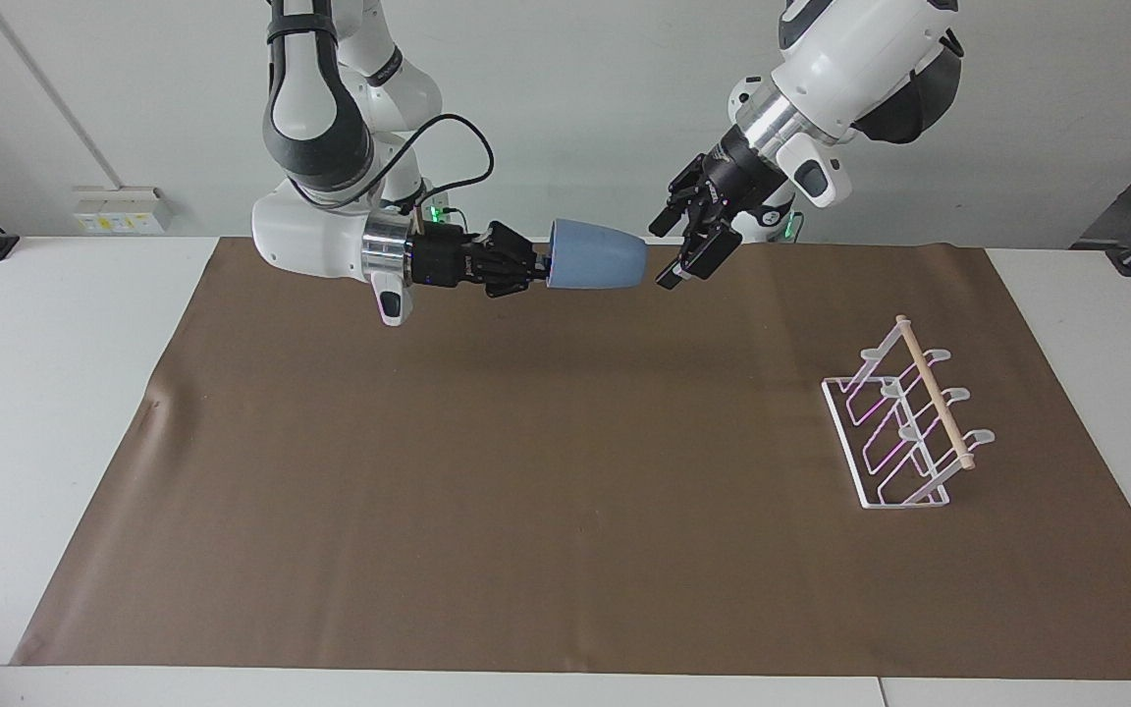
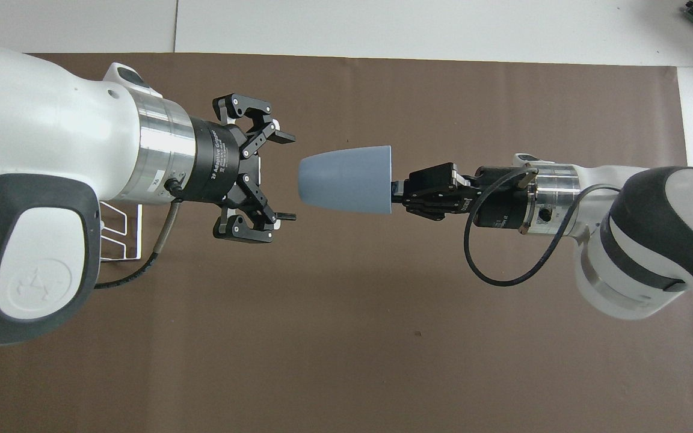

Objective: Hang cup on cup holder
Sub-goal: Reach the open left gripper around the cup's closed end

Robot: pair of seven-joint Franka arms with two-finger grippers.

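Note:
The light blue cup (image 2: 345, 180) has plain tapering sides (image 2: 351, 154), so I expect it to slide rim-first over a cup holder peg and hang base-up when I lower it.
The light blue cup (image 1: 598, 257) lies on its side in the air high over the middle of the mat. My right gripper (image 1: 538, 270) is shut on its rim, base pointing toward the left arm's end; both also show in the overhead view, the cup (image 2: 346, 186) and the right gripper (image 2: 397, 191). My left gripper (image 1: 672, 247) is open, just short of the cup's base, not touching it; the overhead view (image 2: 283, 177) shows a small gap. The white wire cup holder (image 1: 904, 422) stands on the mat toward the left arm's end, mostly hidden under the left arm in the overhead view (image 2: 121, 234).
A brown mat (image 1: 526, 491) covers most of the white table (image 1: 35, 393). A cable (image 2: 491, 264) loops above the right wrist.

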